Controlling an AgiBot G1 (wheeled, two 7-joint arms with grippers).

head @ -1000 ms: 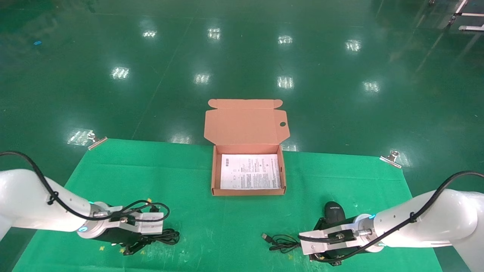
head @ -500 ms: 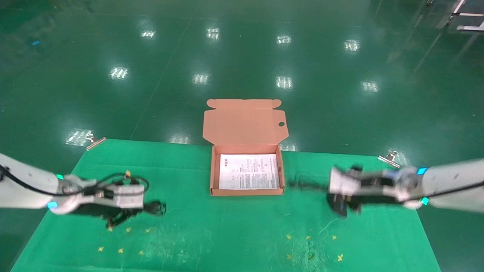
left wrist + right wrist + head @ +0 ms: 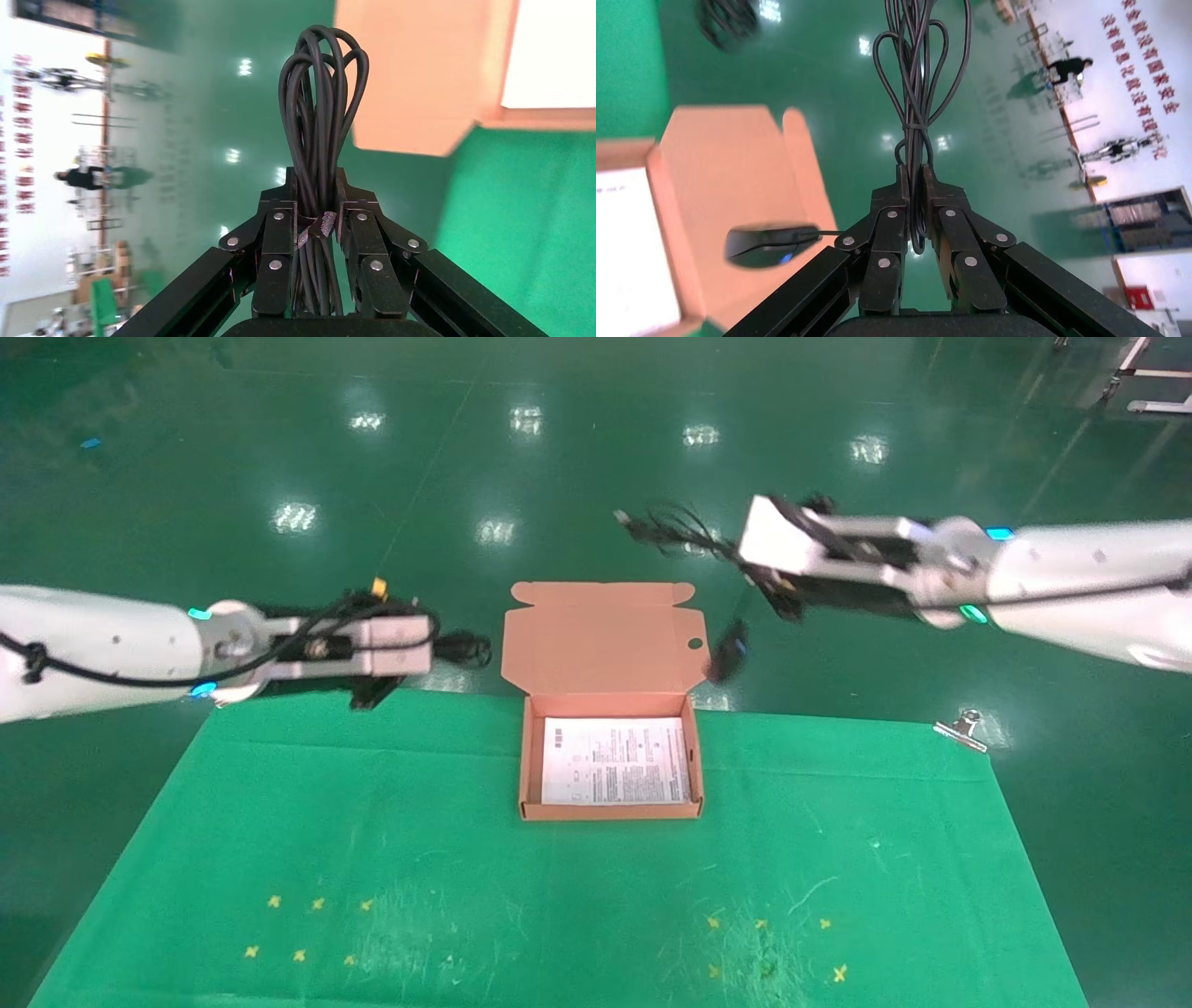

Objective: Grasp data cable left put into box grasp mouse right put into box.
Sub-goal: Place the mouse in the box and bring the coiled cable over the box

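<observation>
The mouse (image 3: 727, 652) hangs by the box that the data cable also needs, so the robot's left gripper should pull back until the right gripper lowers the mouse inside (image 3: 615, 761).
The salmon-orange box (image 3: 526, 756) lies open on the green mat, with a white leaflet (image 3: 615, 761) inside and its lid (image 3: 605, 635) standing up at the back. My left gripper (image 3: 445, 649) is raised left of the lid and shut on the data cable (image 3: 468, 647), a black looped bundle pinched at its tie band (image 3: 320, 105). My right gripper (image 3: 740, 559) is raised right of the lid and shut on the mouse's bundled cord (image 3: 670, 528). The black mouse (image 3: 727, 658) dangles below on its cord, beside the lid's right edge (image 3: 772, 246).
The green mat (image 3: 559, 896) covers the table and bears small yellow marks near the front. A metal clip (image 3: 964, 728) holds its far right corner. Glossy green floor lies beyond the far edge. Both arms hang above that edge.
Both arms rose from the mat's front and moved toward the far side. The left one lifted the data cable, the right one the mouse by its cord, so the mouse now dangles.
</observation>
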